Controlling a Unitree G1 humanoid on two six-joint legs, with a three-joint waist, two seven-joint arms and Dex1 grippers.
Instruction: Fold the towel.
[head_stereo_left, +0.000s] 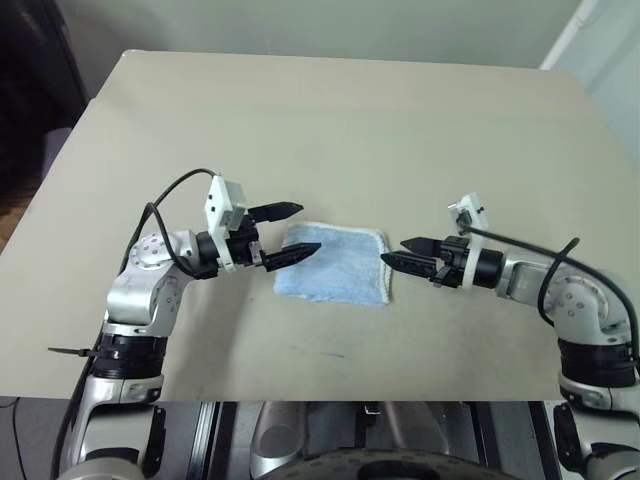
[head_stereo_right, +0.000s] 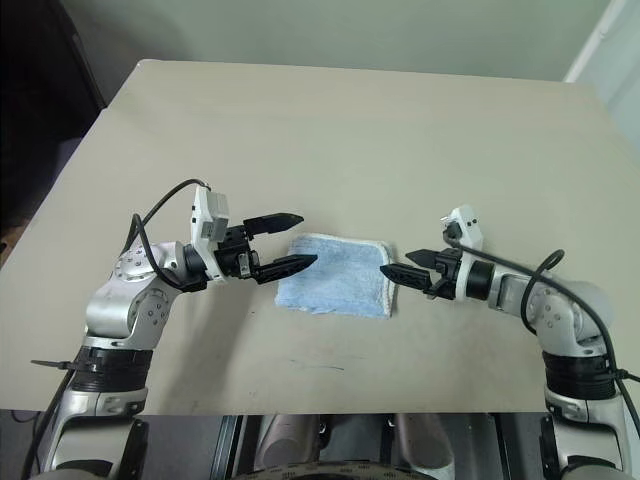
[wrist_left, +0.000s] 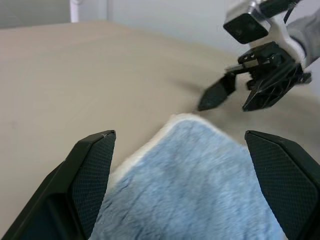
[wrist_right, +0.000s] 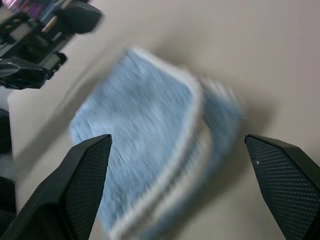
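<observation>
The white edges (head_stereo_left: 386, 284) are stacked together at one end. The folded towel (head_stereo_left: 330, 270) will drag along as one bundle when I pull it to the side.
The light blue towel (head_stereo_left: 335, 264) lies folded into a small rectangle on the beige table (head_stereo_left: 330, 120), its white-edged layers stacked at the right end. My left gripper (head_stereo_left: 293, 232) hovers open just above the towel's left end, holding nothing. My right gripper (head_stereo_left: 402, 252) stands open just off the towel's right edge, also holding nothing. The left wrist view looks over the towel (wrist_left: 190, 185) between its two fingers, with the right gripper (wrist_left: 225, 95) beyond it. From the right wrist, the towel (wrist_right: 145, 140) lies between the wide-apart fingertips.
The table's front edge (head_stereo_left: 330, 398) runs close below the towel. Bare tabletop stretches beyond and to both sides of the towel. A dark area lies off the table's left side.
</observation>
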